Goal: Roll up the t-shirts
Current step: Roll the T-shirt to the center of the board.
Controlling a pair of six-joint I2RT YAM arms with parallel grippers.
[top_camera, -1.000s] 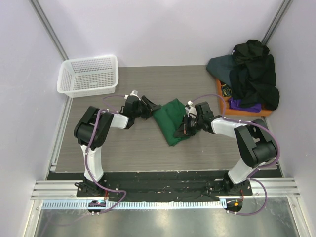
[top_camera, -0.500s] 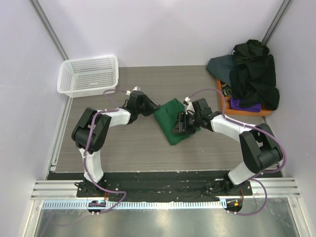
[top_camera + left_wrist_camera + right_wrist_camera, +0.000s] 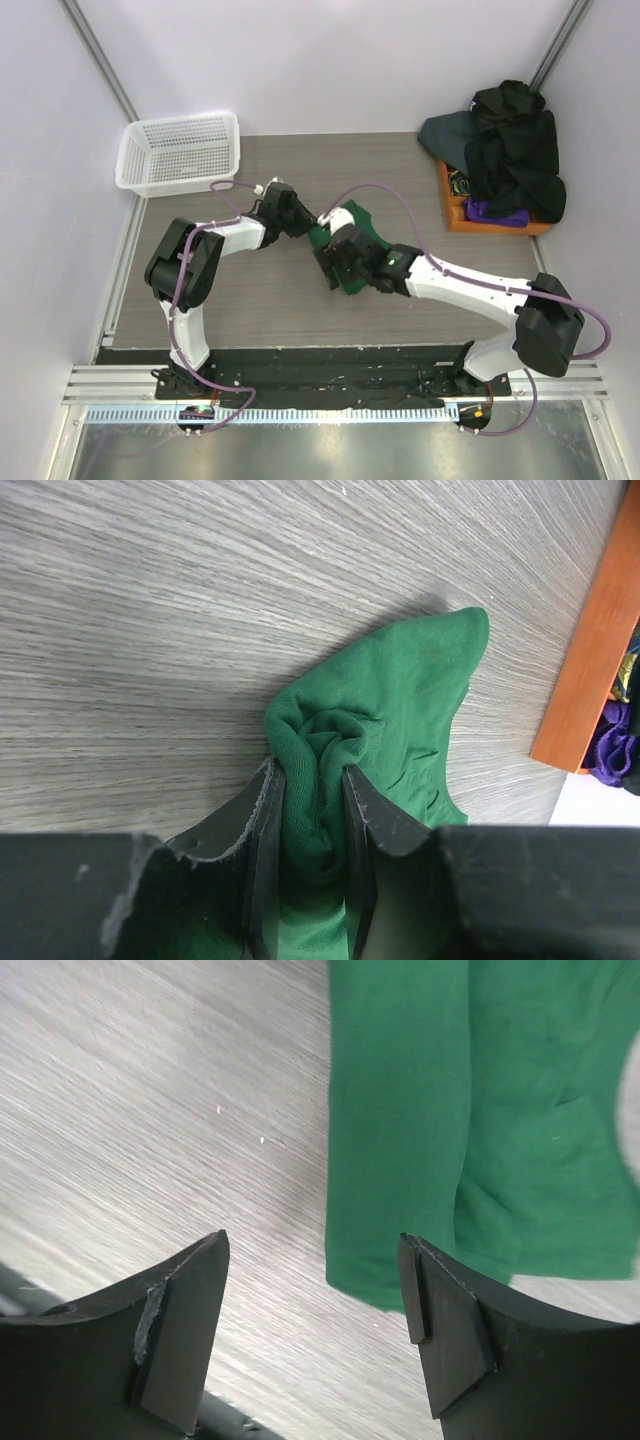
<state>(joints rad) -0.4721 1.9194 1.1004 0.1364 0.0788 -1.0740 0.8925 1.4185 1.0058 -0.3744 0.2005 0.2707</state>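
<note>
My right gripper should back off because its finger is over the green t-shirt's loose folded end [image 3: 365, 1270], and then bring both fingers around its fold [image 3: 395, 1160] before rolling on.
A dark green t-shirt [image 3: 358, 220], folded into a narrow strip, lies slantwise mid-table. My left gripper [image 3: 302, 222] is shut on its bunched, rolled-up far-left end; in the left wrist view the gripper [image 3: 312, 780] squeezes a wad of the green t-shirt [image 3: 400, 690] between both fingers. My right gripper [image 3: 330, 265] hangs over the strip's near end, partly hiding it. In the right wrist view this gripper [image 3: 310, 1245] is open and holds nothing, with the flat green t-shirt [image 3: 450, 1110] just beyond its fingertips. More t-shirts [image 3: 510, 150], dark ones, are heaped at the back right.
The heap of dark shirts sits on an orange tray [image 3: 500, 222], whose edge also shows in the left wrist view as an orange tray [image 3: 590, 650]. A white mesh basket [image 3: 180, 150] stands at the back left. Purple cables loop above both arms.
My right gripper let go and opened, then swung left across the strip to its near end. My left gripper closed on the shirt's far-left end.
</note>
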